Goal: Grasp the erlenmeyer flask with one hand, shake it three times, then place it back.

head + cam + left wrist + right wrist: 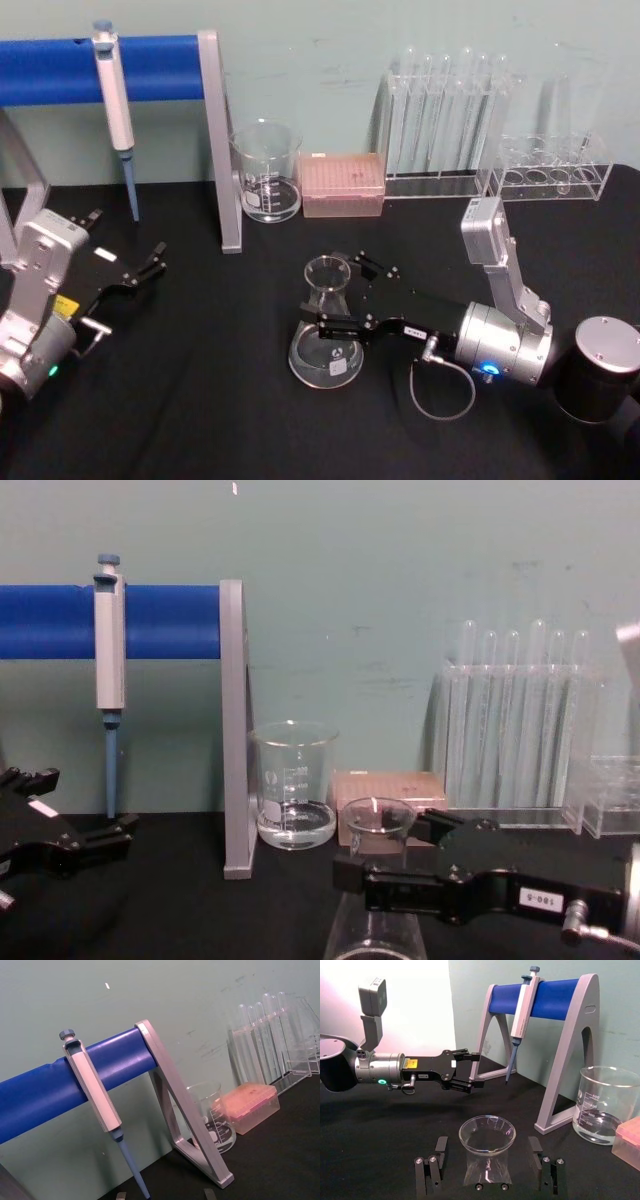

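Note:
My gripper should expect clear liquid to be pooled in the wide bottom of the erlenmeyer flask [376, 920] when it lifts the flask, because a pale arc [373, 951] crosses the flask low down.
The erlenmeyer flask [325, 345] stands upright on the black table [200, 400], a little right of centre. My right gripper [325, 292] is open and lies level with the flask's neck, one finger on each side. In the right wrist view a gap shows between the flask [487, 1155] and each of the fingers [440, 1147] of the right gripper [487, 1145]. From the chest view, the flask's rim [378, 820] rises just above the right gripper [385, 850]. My left gripper [127, 235] rests open at the table's left, far from the flask.
A beaker [268, 175] with a little liquid and a pink tip box [343, 185] stand behind the flask. Test tube racks [445, 120] line the back right. A pipette [115, 100] hangs on the blue stand [222, 150] at the back left. A black cylinder [600, 365] sits far right.

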